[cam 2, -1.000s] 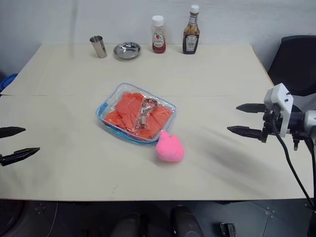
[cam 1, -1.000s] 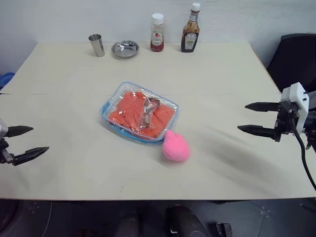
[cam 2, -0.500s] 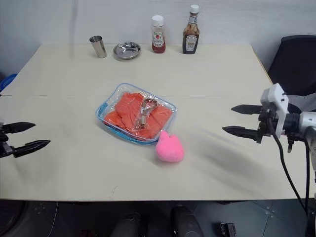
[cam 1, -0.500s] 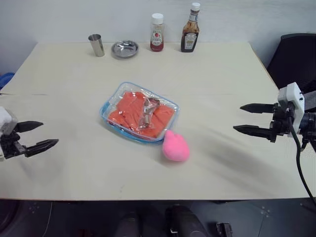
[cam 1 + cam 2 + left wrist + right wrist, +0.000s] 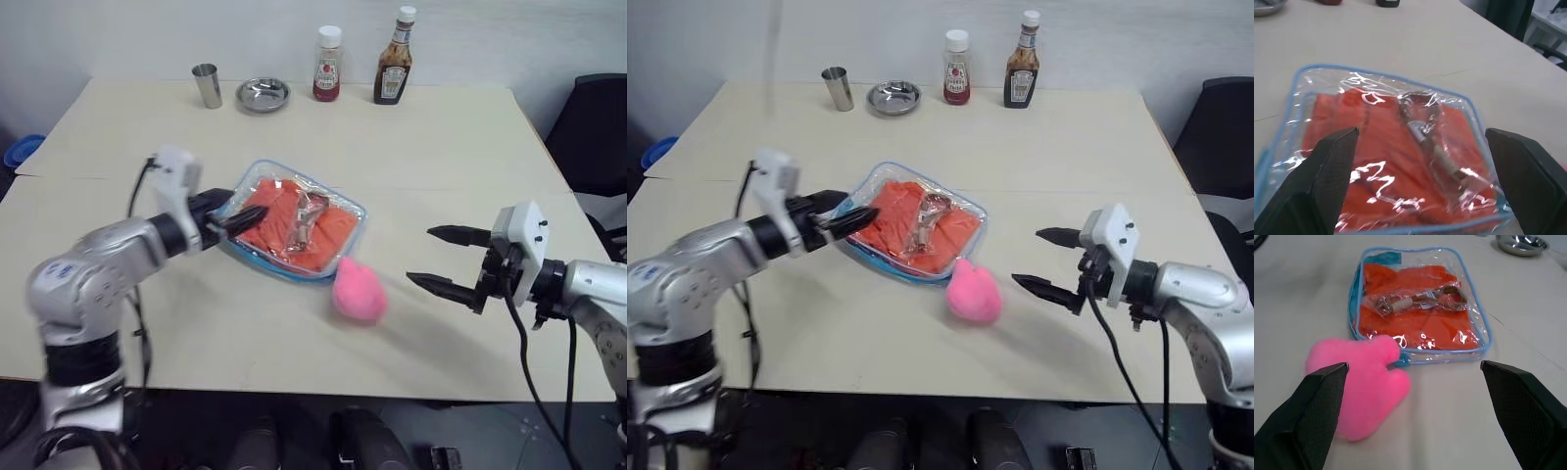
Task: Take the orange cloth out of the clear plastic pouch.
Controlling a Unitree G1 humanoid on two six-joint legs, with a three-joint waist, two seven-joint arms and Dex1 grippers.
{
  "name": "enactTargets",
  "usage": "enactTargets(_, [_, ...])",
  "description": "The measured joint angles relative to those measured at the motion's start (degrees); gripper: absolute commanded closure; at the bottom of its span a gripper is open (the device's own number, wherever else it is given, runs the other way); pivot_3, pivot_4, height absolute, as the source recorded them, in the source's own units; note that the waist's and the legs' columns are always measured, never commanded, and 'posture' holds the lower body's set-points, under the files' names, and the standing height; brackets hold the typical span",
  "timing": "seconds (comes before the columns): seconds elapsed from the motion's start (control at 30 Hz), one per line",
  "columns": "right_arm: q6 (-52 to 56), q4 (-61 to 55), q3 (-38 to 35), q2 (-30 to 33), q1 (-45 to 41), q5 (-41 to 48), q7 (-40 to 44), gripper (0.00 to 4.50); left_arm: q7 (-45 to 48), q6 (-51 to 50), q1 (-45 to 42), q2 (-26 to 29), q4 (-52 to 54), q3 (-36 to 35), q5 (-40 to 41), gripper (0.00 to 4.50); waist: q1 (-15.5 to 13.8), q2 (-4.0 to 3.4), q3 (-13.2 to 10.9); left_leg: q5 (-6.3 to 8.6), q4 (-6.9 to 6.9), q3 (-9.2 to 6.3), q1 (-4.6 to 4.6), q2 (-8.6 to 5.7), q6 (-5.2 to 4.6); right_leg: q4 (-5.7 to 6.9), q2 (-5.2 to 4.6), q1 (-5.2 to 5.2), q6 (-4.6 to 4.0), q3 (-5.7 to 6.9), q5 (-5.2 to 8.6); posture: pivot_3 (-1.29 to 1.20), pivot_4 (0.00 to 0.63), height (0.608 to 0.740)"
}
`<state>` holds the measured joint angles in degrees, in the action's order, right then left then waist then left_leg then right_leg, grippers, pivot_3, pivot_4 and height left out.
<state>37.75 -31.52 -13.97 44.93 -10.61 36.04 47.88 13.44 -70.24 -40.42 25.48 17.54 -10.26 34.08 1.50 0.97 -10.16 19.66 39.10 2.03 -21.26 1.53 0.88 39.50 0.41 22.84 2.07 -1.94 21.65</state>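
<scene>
The pink plush toy (image 5: 360, 293) should slide the zipper open when I pull the plush toy along the pouch's near edge, because its tapered end (image 5: 346, 267) meets the light blue trim.
The clear plastic pouch (image 5: 284, 268) with light blue trim lies flat mid-table. Inside it sits the folded orange cloth (image 5: 274, 217), and a small clear packet with a metal clip (image 5: 306, 217) rests on top of the pouch. A pink plush toy (image 5: 359, 292) lies on the table at the pouch's near right corner. My left gripper (image 5: 243, 211) is open at the pouch's left end, and the left wrist view shows its fingers (image 5: 1327, 166) spread wide on either side of the pouch (image 5: 1303, 78). My right gripper (image 5: 421, 256) is open and empty, a little to the right of the plush toy (image 5: 1359, 382).
Along the table's far edge stand a steel cup (image 5: 206, 85), a steel bowl (image 5: 263, 94), a ketchup bottle (image 5: 328, 64) and a brown sauce bottle (image 5: 394, 57). A black chair (image 5: 598, 127) is beyond the right edge.
My left arm has swung in from the table's left edge to the pouch's left end. My right gripper has moved left toward the plush toy. Both stay open.
</scene>
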Motion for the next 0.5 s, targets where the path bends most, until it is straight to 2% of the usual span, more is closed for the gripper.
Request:
enactTargets(0.1, [1.38, -3.46, 0.01, -0.77, 0.79, 1.30, -3.13, 0.00, -4.36, -0.49, -4.72, -2.86, -5.23, 5.96, -5.07, 0.14, 0.10, 0.00, 0.00, -0.02, 0.01, 0.01, 0.08, -0.01, 0.03, -0.03, 0.03, 0.00, 0.00, -0.03, 0.00, 0.00, 0.150, 0.740])
enactTargets(0.2, [2.20, -4.98, 0.08, -1.68, 1.34, 1.81, -5.60, 0.00, -7.02, 0.94, -7.43, -6.87, -14.03, 9.06, -9.20, 0.14, 0.00, 0.00, 0.00, -0.03, 0.02, 0.01, 0.09, -0.02, 0.04, -0.08, 0.03, 0.00, 0.00, -0.04, 0.00, 0.00, 0.150, 0.740])
enactTargets(0.33, [2.31, -5.54, 0.23, -2.62, 2.67, 1.87, -7.43, 0.00, -7.55, 4.81, -9.68, -11.62, -25.31, 9.67, -12.26, 0.14, -0.16, 0.01, -0.01, -0.03, 0.03, 0.01, 0.06, -0.02, 0.05, -0.05, 0.02, 0.00, 0.00, -0.02, 0.00, 0.00, 0.150, 0.740])
enactTargets(0.5, [2.28, -6.76, 0.67, -3.18, 2.71, 1.90, -8.78, 0.00, -5.55, 7.95, -12.67, -14.46, -30.29, 11.43, -13.87, 0.14, -0.23, 0.01, -0.01, -0.03, 0.03, 0.02, 0.06, -0.02, 0.05, -0.06, 0.02, 0.00, 0.00, -0.03, 0.00, 0.00, 0.150, 0.740])
